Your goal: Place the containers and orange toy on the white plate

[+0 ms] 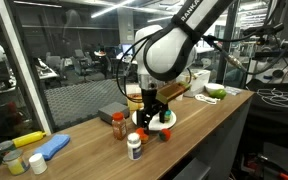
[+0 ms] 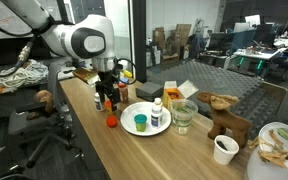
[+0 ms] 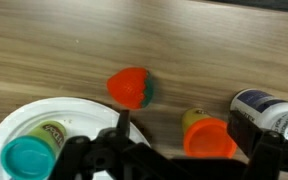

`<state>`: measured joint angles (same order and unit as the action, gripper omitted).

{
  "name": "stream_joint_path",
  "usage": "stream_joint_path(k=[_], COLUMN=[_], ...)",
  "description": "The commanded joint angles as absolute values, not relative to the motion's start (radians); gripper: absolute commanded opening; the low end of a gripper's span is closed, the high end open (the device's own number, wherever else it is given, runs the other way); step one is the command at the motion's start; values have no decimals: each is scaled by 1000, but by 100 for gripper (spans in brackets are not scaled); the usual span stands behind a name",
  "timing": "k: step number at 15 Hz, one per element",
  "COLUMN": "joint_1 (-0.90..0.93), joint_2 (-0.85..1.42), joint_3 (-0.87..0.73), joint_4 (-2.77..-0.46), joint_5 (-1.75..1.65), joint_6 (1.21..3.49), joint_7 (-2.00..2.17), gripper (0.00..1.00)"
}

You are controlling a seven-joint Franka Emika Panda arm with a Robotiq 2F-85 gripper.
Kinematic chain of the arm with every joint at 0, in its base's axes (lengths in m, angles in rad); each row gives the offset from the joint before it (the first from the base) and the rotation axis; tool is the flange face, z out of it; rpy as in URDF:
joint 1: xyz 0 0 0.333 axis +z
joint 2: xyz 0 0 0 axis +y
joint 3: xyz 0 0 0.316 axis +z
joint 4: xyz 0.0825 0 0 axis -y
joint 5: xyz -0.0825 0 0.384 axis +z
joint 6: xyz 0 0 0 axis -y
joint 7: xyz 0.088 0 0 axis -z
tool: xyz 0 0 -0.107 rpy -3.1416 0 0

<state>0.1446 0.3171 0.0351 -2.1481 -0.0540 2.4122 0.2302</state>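
My open fingers have the orange lid (image 3: pixel 209 139) between them, with a gap to the white bottle. I should keep lowering my gripper until one finger is on each side of the lid.
In the wrist view my open gripper (image 3: pixel 182 140) hangs over a small yellowish container with an orange lid (image 3: pixel 205 136), which lies between the two fingers on the wooden table. The orange toy (image 3: pixel 130 87), a strawberry shape, lies just beyond it, off the plate. The white plate (image 3: pixel 14 128) is at the lower left and holds a teal-lidded container (image 3: pixel 29 156). A white bottle with a dark label (image 3: pixel 271 112) stands at the right. Both exterior views show the gripper (image 1: pixel 152 112) (image 2: pixel 107 97) near the plate (image 1: pixel 170 125) (image 2: pixel 131 128), with the toy (image 2: pixel 111 121) beside it.
A glass jar (image 2: pixel 184 117), a plush animal toy (image 2: pixel 224 114) and a white cup (image 2: pixel 224 149) stand past the plate. A blue sponge and a yellow bottle (image 1: pixel 39 148) lie at the table's left end. The table edge runs close to the white bottle (image 1: pixel 135 146).
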Motion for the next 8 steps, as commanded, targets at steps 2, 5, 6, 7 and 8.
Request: stream_joint_path(k=[2, 5, 6, 7, 8], joint_1=[114, 113, 117, 120, 122], joint_2=[346, 362, 368, 374, 383], joint_3=[65, 74, 75, 76, 77], joint_4=[-2110, -2097, -2095, -2091, -2087], joint_5=[48, 85, 89, 89, 90], joint_6=[2414, 2413, 2416, 2419, 2423], joint_7=[182, 175, 178, 183, 186], gripper=[100, 100, 100, 100, 100])
